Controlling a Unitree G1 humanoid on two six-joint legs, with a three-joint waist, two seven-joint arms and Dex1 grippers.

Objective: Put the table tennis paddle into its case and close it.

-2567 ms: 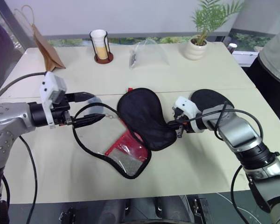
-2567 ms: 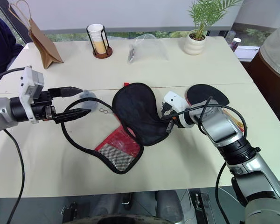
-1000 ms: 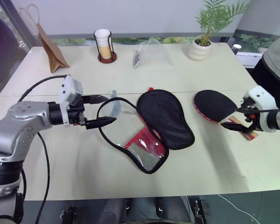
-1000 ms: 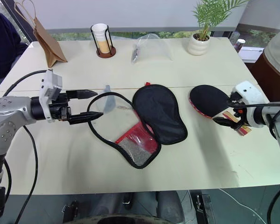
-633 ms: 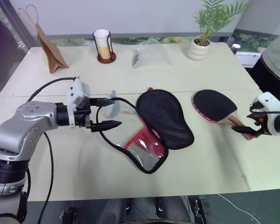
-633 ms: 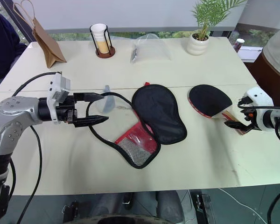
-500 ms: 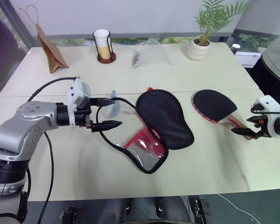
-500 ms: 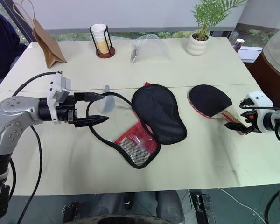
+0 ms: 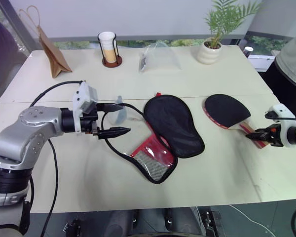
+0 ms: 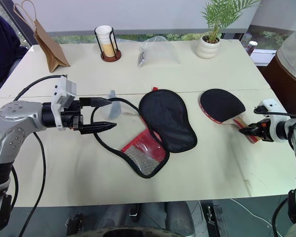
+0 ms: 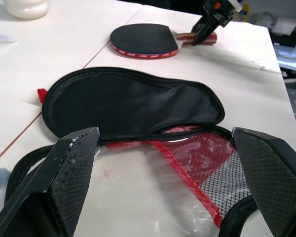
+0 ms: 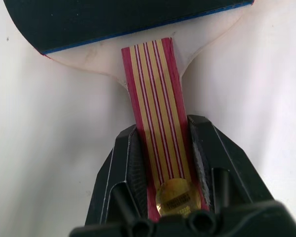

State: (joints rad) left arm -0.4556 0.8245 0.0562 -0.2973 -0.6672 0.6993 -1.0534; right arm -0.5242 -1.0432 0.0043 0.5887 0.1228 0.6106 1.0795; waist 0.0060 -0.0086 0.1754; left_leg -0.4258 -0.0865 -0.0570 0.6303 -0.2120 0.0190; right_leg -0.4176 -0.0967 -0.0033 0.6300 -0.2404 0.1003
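Observation:
I keep carrying the paddle with my right gripper until it lines up with the black flap's wide end (image 9: 165,111), as the paddle's blade (image 9: 226,109) points the same way as that end.
The table tennis paddle (image 9: 226,110) lies flat on the right of the table, black blade up, striped handle (image 12: 155,98) pointing to the right edge. My right gripper (image 9: 257,133) is shut on the end of that handle, a finger (image 12: 122,163) pressed on each side. The case (image 9: 173,123) lies open in the middle, its black flap spread out and its red mesh panel (image 9: 153,156) nearer me. My left gripper (image 9: 119,119) hovers open at the case's left rim, its fingers (image 11: 74,163) wide apart with nothing between them.
A grey fuzzy charm (image 9: 119,112) lies by the left gripper. Along the far edge stand a brown paper bag (image 9: 52,49), a cup holder with paper cups (image 9: 108,48), a clear plastic bag (image 9: 159,55) and a potted plant (image 9: 209,49). The table's right edge is close to the right gripper.
My right gripper has sunk onto the paddle's handle and gone from open to shut on it. The left arm has shifted a little to the right.

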